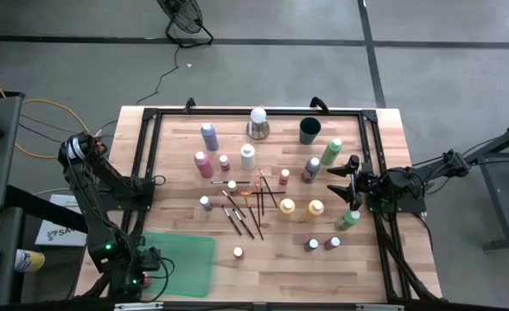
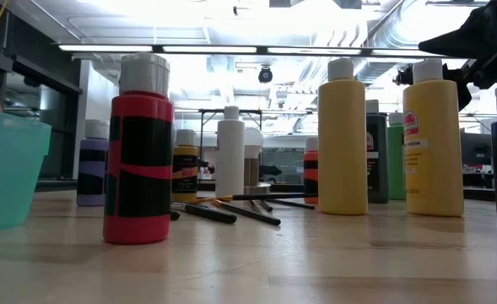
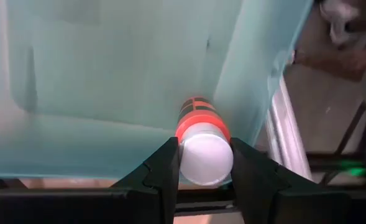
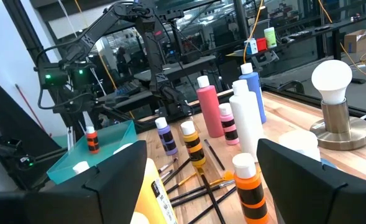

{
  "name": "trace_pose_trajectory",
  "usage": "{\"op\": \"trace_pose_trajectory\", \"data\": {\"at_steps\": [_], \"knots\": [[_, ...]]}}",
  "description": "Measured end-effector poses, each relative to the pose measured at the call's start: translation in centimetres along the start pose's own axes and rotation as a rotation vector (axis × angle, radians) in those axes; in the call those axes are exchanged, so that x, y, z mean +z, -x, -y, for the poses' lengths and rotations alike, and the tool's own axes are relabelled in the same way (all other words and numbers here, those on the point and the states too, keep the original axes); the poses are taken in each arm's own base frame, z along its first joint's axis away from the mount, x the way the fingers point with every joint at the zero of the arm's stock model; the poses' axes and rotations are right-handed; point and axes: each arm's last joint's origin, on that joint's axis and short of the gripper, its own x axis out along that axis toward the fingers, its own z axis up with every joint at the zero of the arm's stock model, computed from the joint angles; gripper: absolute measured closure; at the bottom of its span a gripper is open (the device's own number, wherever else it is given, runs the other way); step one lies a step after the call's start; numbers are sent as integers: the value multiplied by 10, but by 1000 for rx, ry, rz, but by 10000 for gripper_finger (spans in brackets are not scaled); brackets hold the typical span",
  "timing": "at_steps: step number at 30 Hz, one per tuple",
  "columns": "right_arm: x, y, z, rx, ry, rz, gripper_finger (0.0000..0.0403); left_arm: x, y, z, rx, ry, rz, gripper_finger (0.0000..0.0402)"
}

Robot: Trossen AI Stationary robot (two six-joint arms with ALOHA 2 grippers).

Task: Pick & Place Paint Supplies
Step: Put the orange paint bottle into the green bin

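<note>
Next, my left gripper straightens the bin (image 1: 189,263) before it leaves the bottle inside, because the teal bin sits crooked with the red bottle at its near corner.
My left gripper (image 3: 204,149) is shut on a small red bottle with a black label and a white cap (image 4: 92,140). It hangs over the teal bin (image 1: 185,259) at the table's near left. In the right wrist view a white cap (image 4: 80,167) shows in front of the bin. Many paint bottles stand on the wood, among them yellow (image 1: 287,208), pink (image 1: 203,163), blue (image 1: 209,136) and green (image 1: 331,151). Thin brushes (image 1: 247,207) lie among them. My right gripper (image 1: 340,179) waits open and level at the table's right side, touching nothing. My left gripper pinches the red bottle at its white cap end (image 3: 202,163) between the two fingers, one on each side. The fingers come from above, pointing steeply down. The bottle hangs upright below them (image 4: 92,144), lifted clear, at the height of the bin's rim.
A white bulb on a metal base (image 1: 257,122) and a dark green cup (image 1: 310,130) stand at the far edge. A black frame rail (image 1: 146,155) borders the wood. A red bottle (image 1: 238,253) stands alone near the front, right of the bin.
</note>
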Motion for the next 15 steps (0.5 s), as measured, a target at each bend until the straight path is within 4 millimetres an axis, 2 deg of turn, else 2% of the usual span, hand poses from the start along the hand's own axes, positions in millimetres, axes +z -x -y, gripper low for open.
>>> {"op": "trace_pose_trajectory", "data": {"at_steps": [6, 15], "knots": [[0, 0, 0, 0, 0, 0, 104, 2, -3, 2, 4, 264, 57, 284], [0, 0, 0, 0, 0, 0, 104, -16, 4, 4, 58, 327, 53, 284]]}}
